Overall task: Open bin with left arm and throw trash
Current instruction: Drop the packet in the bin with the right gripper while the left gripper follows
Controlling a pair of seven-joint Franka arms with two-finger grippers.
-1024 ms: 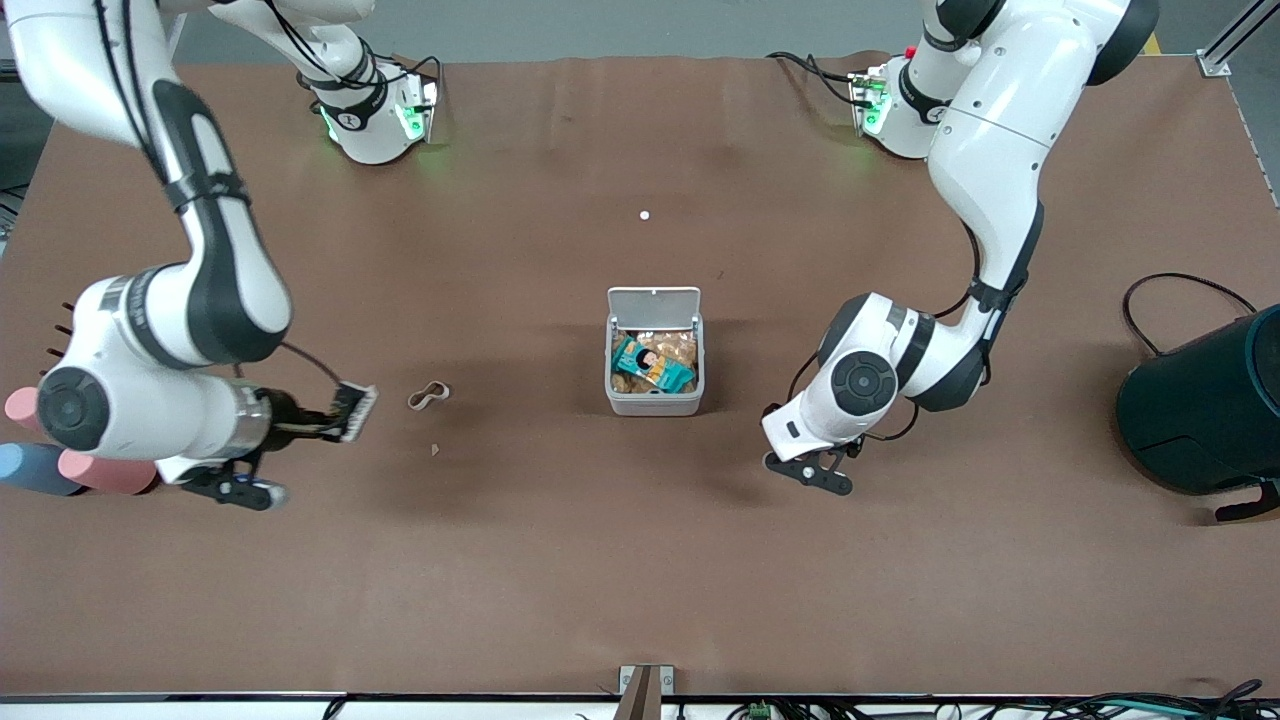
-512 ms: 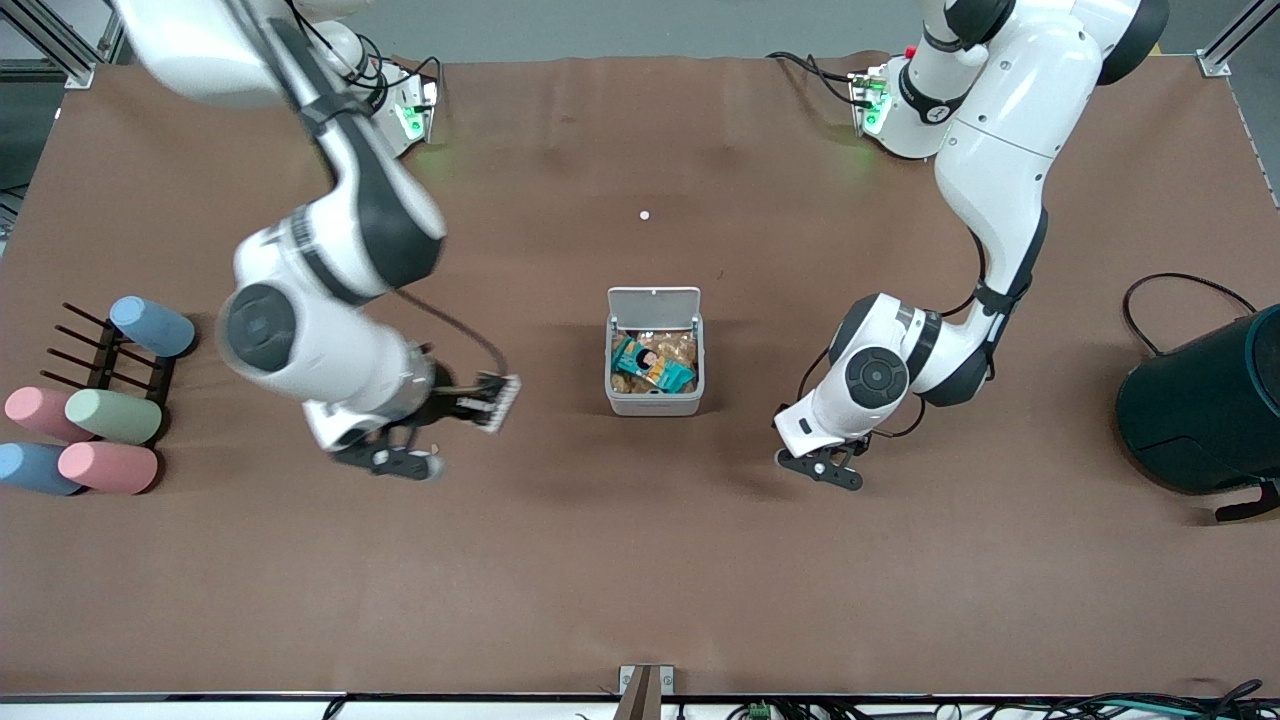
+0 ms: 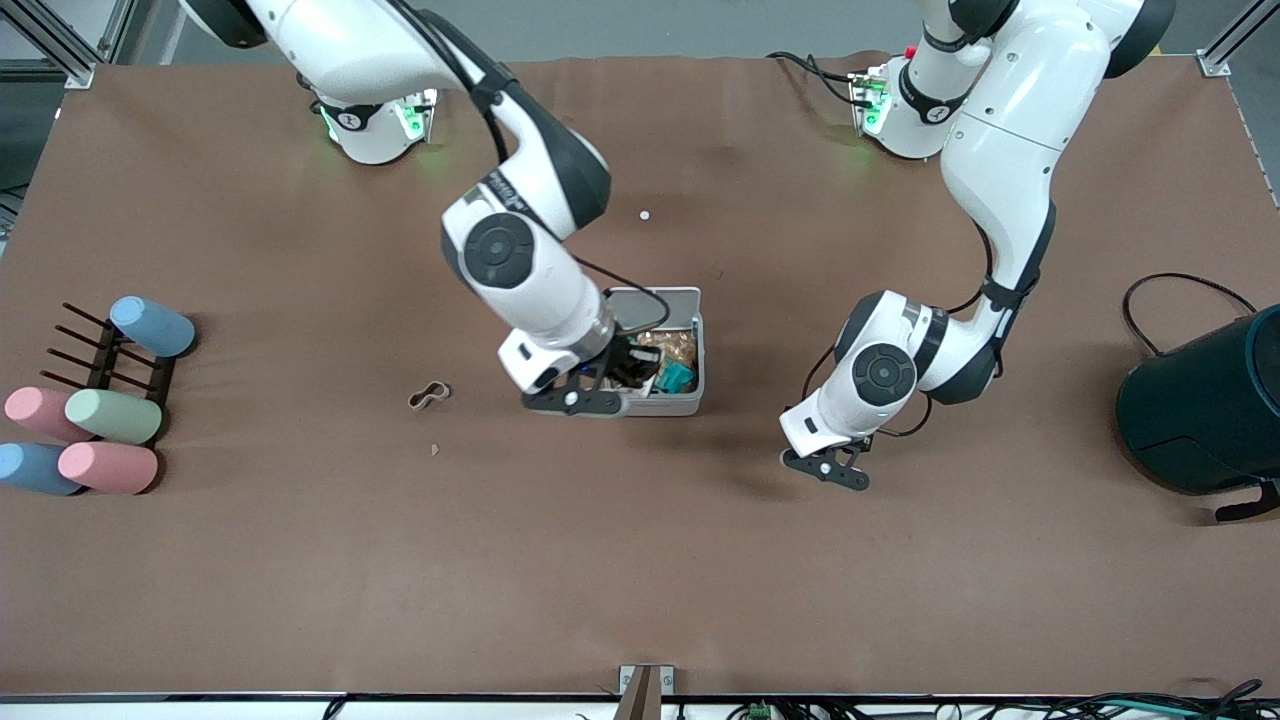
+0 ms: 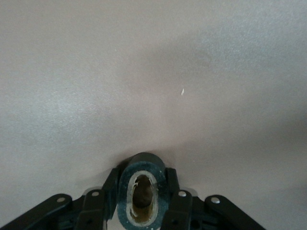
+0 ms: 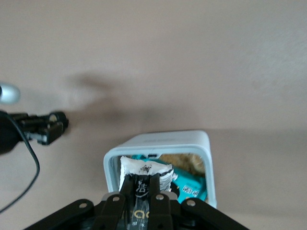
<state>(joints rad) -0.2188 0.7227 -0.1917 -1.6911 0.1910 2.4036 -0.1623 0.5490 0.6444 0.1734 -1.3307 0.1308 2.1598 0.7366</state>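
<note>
My right gripper is blocking the bin's open top (image 3: 672, 344). It should let the wrapper drop and go to the beige loop (image 3: 429, 395) before my left gripper brings the tape ring.
The white-grey bin (image 3: 697, 352) stands mid-table with its lid (image 3: 668, 296) swung up; a teal packet (image 3: 676, 377) and tan scraps lie inside. My right gripper (image 3: 628, 374) is over the bin's open top, shut on a crumpled dark-and-white snack wrapper (image 5: 144, 170); the bin rim (image 5: 158, 142) shows just past my right gripper (image 5: 144, 184). My left gripper (image 3: 828, 468) hangs low over the mat beside the bin toward the left arm's end. It (image 4: 141, 178) is shut on the black tape ring (image 4: 140, 197). The beige loop (image 3: 428, 396) lies on the mat toward the right arm's end.
A tiny tan scrap (image 3: 435, 450) lies near the loop, and a white dot (image 3: 644, 214) lies farther from the camera than the bin. A big dark teal drum (image 3: 1205, 405) stands at the left arm's end. A rack with pastel cups (image 3: 110, 415) stands at the right arm's end.
My right arm has swung from the cup rack end across the mat to over the open bin, carrying the wrapper. My left gripper has shifted only slightly.
</note>
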